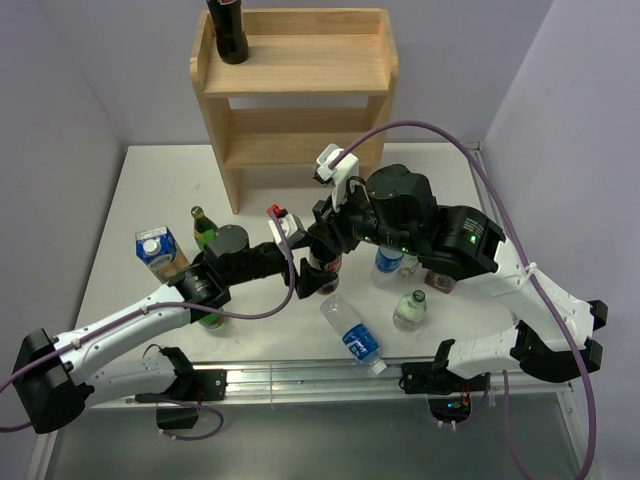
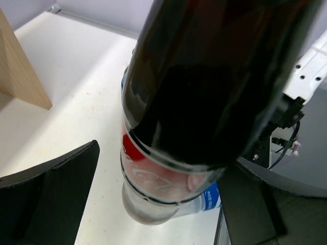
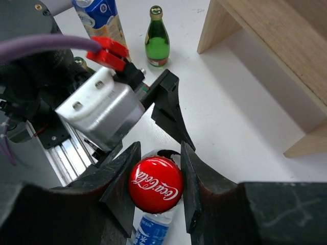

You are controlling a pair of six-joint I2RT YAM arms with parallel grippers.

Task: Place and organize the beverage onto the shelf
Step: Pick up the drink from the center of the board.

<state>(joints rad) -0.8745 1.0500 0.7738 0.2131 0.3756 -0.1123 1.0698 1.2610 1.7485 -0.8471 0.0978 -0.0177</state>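
I should use my left gripper to take the cola bottle by its body [image 1: 328, 268] and put it on the shelf beside the second cola bottle, because my right gripper holds it by its red cap [image 3: 156, 185].
A dark cola bottle [image 1: 322, 268] with a red label hangs upright above the white table in front of the shelf [image 1: 300, 70]. My right gripper [image 3: 158, 178] comes down from above and is shut on its red cap [image 3: 156, 185]. My left gripper [image 2: 161, 168] is open, with one black finger on each side of the bottle's body [image 2: 204, 92] and not pressing on it. A second cola bottle [image 1: 228, 30] stands at the left of the shelf's top board. The two lower tiers look bare.
A juice carton [image 1: 158, 250] and a green bottle [image 1: 205, 228] stand left of my left arm. A water bottle [image 1: 352, 335] lies close in front of the held cola. A green-capped clear bottle [image 1: 411, 310] and another water bottle [image 1: 388, 265] stand under my right arm.
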